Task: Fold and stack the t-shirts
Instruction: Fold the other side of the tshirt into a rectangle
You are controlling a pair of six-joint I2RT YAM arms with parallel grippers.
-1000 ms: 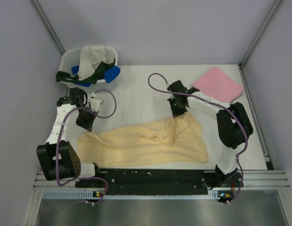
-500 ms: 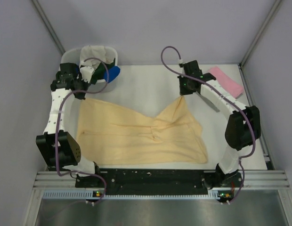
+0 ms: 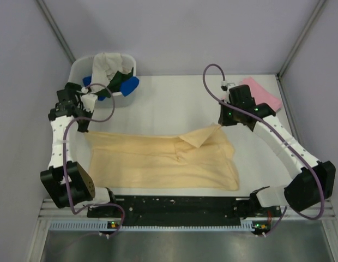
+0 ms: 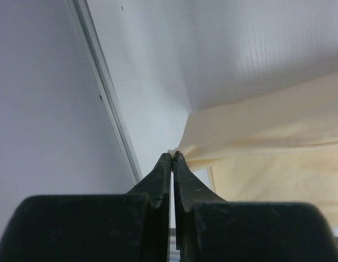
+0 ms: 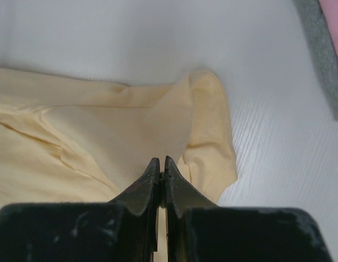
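A flap of the t-shirt is folded over. My left gripper should move to the cloth next to my right gripper and pull the flap open.
A pale peach-yellow t-shirt lies stretched across the near half of the white table. My left gripper is shut on its far left corner, which shows pinched at the tips in the left wrist view. My right gripper is shut on the cloth's far right corner, with a folded flap hanging below it. A folded pink t-shirt lies at the far right. Cream-white, dark green and blue shirts sit in the tub.
A white plastic tub stands at the far left corner, full of shirts. Grey walls and metal posts close in the table on three sides. The black rail runs along the near edge.
Both grippers lifted the yellow shirt towards the back and pulled apart, then moved outward. The shirt went from a wide, rumpled sheet to a stretched one.
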